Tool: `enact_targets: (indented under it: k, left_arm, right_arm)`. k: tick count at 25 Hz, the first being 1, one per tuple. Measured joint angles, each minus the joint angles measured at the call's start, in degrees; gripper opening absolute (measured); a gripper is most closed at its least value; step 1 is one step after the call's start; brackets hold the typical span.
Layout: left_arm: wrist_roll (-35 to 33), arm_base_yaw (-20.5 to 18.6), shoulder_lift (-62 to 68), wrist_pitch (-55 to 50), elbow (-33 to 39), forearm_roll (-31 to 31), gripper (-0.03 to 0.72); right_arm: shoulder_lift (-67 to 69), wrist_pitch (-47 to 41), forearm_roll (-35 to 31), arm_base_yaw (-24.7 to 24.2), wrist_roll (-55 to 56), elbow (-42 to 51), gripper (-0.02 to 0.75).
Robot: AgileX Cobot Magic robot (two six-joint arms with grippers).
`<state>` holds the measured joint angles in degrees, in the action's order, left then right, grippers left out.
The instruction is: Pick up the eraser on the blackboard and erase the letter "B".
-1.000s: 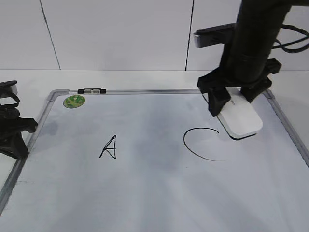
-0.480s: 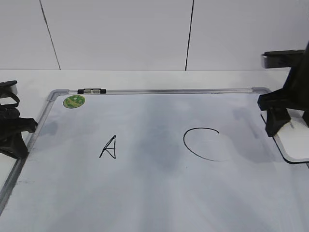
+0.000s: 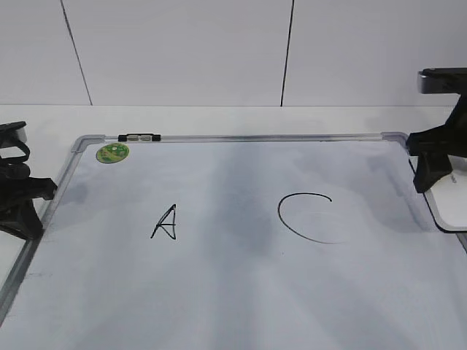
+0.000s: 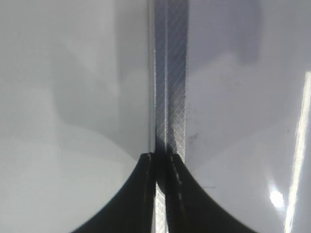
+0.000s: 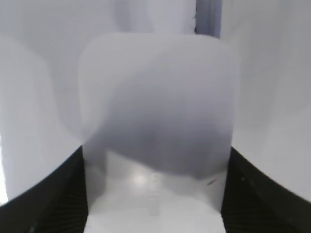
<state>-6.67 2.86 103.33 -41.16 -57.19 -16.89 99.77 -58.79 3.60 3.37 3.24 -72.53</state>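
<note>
My right gripper keeps going down and lets go of the white eraser there, because the eraser is over the grey frame (image 3: pixel 462 239) and only a grey smudge (image 3: pixel 248 182) is between "A" and "C".
The blackboard (image 3: pixel 255 137) is a white board with a grey frame. On it are a black "A" (image 3: pixel 165 222) and a larger "C" (image 3: pixel 306 217). No letter "B" shows; the space between them has only a grey smudge. My right gripper (image 3: pixel 436 175) is at the board's right edge, shut on the white eraser (image 3: pixel 451 208), which fills the right wrist view (image 5: pixel 155 97) between the jaws (image 5: pixel 155 199). My left gripper (image 3: pixel 18 208) is shut and empty over the board's left frame (image 4: pixel 170 73), with its tips (image 4: pixel 160 160) together.
A round green sticker (image 3: pixel 112 152) and a small black-and-silver clip (image 3: pixel 139 136) sit at the board's top left corner. A white panelled wall stands behind the table. The left arm rests beside the left frame.
My right gripper has carried the eraser to the right, from just above the "C" to the board's right edge. The left arm has not moved.
</note>
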Motion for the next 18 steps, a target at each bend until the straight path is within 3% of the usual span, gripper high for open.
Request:
enact_targets:
  k: [18]
  left_arm:
    - [0.00, 0.00, 0.00, 0.00, 0.00, -0.02, 0.020]
  right_arm:
    - [6.55, 1.89, 0.55, 0.00, -1.32, 0.00, 0.528]
